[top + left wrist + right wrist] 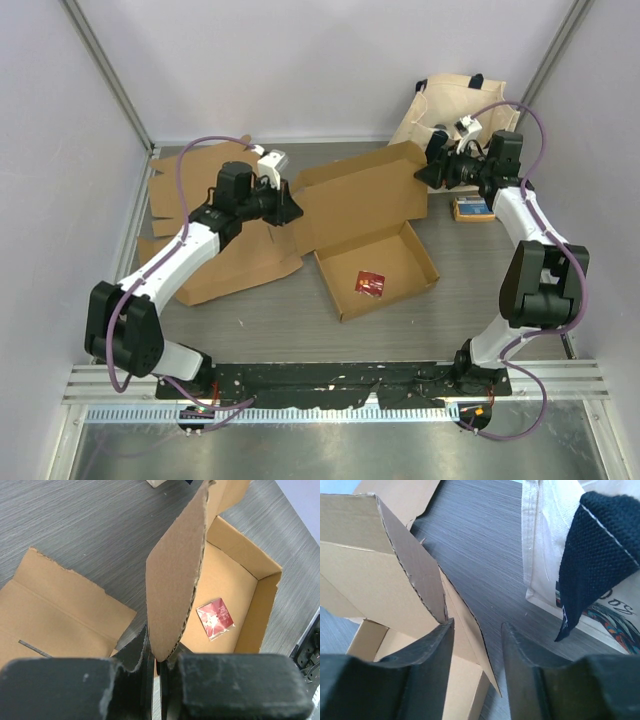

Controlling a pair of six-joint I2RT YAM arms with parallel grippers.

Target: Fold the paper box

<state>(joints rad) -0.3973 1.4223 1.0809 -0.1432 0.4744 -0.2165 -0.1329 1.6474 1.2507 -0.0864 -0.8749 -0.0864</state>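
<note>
I should swing the flap toward the box's tray [385,265] before lowering the lid, since my left gripper holds the lid's flap splayed out [304,224] and the box lies crooked.
The brown paper box [392,244] lies open in the middle of the table, its lid [360,195] raised at the back, with a red packet [370,283] inside the tray. My left gripper [290,212] is shut on the lid's left flap [175,580], which stands upright from between the fingers [159,657]. The red packet [215,618] shows beyond it. My right gripper [425,172] hovers at the lid's right corner. In the right wrist view its jaws [477,635] stand apart, the left finger [427,650] touching the folded flap [385,570], nothing clamped.
Flat cardboard sheets [220,270] lie to the left of the box, under my left arm. A cream tote bag [450,110] with dark handles [600,555] leans in the back right corner. A small blue and orange item [472,209] sits by my right arm. White walls enclose the table.
</note>
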